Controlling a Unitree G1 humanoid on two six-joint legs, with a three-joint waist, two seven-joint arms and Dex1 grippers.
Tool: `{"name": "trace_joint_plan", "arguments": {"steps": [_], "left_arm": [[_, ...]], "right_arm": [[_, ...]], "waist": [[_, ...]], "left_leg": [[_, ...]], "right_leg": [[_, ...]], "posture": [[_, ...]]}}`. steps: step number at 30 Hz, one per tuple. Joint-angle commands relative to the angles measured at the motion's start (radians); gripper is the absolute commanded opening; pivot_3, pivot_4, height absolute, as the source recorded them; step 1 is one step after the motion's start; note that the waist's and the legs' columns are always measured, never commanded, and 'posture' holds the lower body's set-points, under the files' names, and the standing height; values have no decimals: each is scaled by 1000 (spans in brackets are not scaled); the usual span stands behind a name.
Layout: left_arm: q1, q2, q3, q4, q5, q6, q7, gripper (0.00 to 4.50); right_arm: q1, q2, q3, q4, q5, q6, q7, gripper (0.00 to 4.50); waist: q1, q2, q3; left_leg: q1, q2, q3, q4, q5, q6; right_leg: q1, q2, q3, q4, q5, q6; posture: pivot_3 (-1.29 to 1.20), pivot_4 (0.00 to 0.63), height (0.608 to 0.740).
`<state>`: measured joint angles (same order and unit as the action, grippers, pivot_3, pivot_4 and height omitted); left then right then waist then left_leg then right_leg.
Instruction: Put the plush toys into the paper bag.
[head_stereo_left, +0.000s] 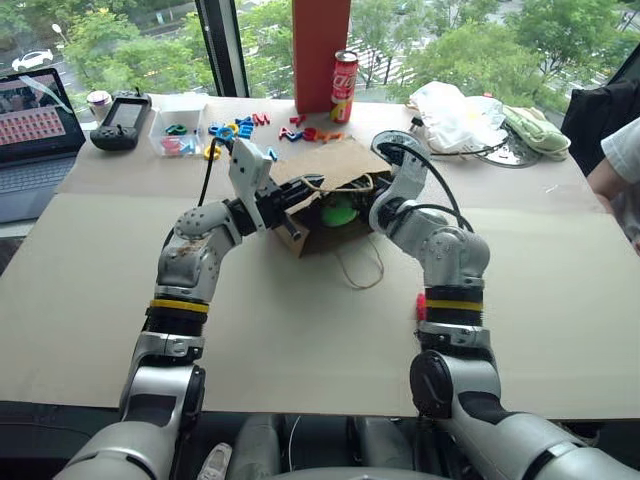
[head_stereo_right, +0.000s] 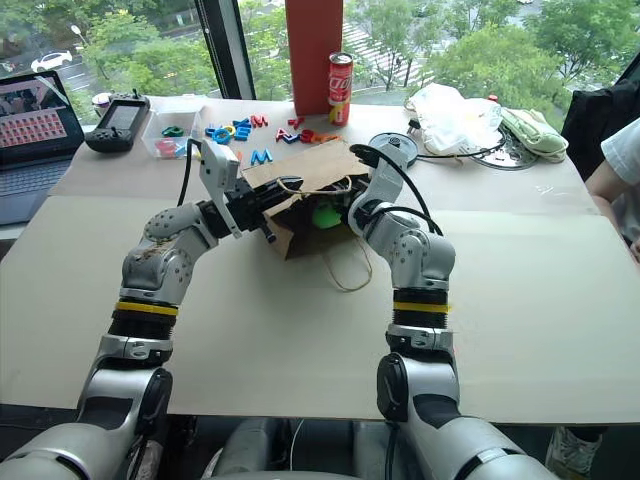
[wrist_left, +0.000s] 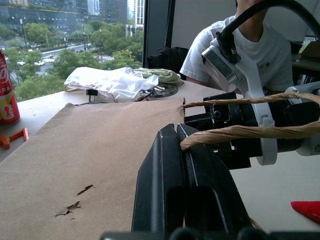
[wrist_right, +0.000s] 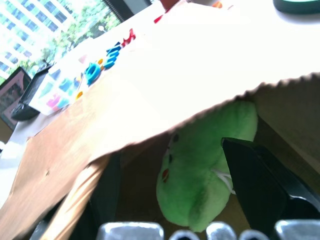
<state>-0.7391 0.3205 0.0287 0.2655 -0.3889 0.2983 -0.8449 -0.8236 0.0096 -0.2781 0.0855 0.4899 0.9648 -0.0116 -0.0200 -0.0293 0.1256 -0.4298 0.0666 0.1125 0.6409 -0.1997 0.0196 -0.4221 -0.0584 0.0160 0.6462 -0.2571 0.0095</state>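
The green plush toy (head_stereo_left: 340, 213) is inside the bag's opening, so my right gripper goes on moving out, open, to the red plush toy (head_stereo_left: 421, 306) and closes there.
The brown paper bag (head_stereo_left: 330, 165) lies on its side at mid-table, mouth toward me. My left gripper (wrist_left: 177, 132) is shut on its twine handle (wrist_left: 240, 132) and holds the upper lip up. The bag's other handle loop (head_stereo_left: 362, 268) trails on the table. The round green plush toy (wrist_right: 200, 170) sits just inside the mouth. My right gripper (head_stereo_left: 365, 205) reaches into the mouth, open, with the toy between its spread fingers. The red plush toy (head_stereo_left: 420, 305) lies on the table beside my right forearm, mostly hidden.
Behind the bag stand a tall red box (head_stereo_left: 320, 50) and a cola can (head_stereo_left: 344, 85), with coloured letters (head_stereo_left: 250, 128) and a clear tub (head_stereo_left: 178, 130). A laptop (head_stereo_left: 35, 130) and controller (head_stereo_left: 122, 122) are far left. A white plastic bag (head_stereo_left: 455, 115), pale green cloth (head_stereo_left: 535, 130) and a person's arm (head_stereo_left: 615, 160) are right.
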Motion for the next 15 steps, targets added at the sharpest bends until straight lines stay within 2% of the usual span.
{"name": "trace_joint_plan", "arguments": {"steps": [1,3,7,12,15], "left_arm": [[-42,10,33,10,-6,-29,4,0],[-37,9,31,10,-6,-30,3,0],[-20,6,26,9,-2,-34,-1,0],[-23,-1,26,18,-1,-37,2,0],[-23,-2,22,19,-3,-35,-2,0]], "right_arm": [[66,-129,53,-232,60,149,83,3470],[124,-215,82,-330,98,226,140,3470],[227,-353,41,-483,175,342,212,3470],[411,-665,74,-682,226,456,347,3470],[528,-757,62,-770,246,495,380,3470]], "waist": [[6,0,0],[10,0,0],[7,0,0],[8,0,0],[8,0,0]], "left_leg": [[0,0,0,0,0,0],[0,-1,0,0,0,1],[-1,-1,0,0,-1,1],[0,-1,0,0,-1,1],[0,-1,-2,0,-1,1]], "right_leg": [[0,0,0,0,0,0],[1,-1,-1,-1,0,0],[1,-1,0,-4,0,0],[1,0,0,-7,0,0],[2,0,1,-8,0,0]], "posture": [[0,150,740],[0,150,740],[0,150,740],[0,150,740],[0,150,740]]}}
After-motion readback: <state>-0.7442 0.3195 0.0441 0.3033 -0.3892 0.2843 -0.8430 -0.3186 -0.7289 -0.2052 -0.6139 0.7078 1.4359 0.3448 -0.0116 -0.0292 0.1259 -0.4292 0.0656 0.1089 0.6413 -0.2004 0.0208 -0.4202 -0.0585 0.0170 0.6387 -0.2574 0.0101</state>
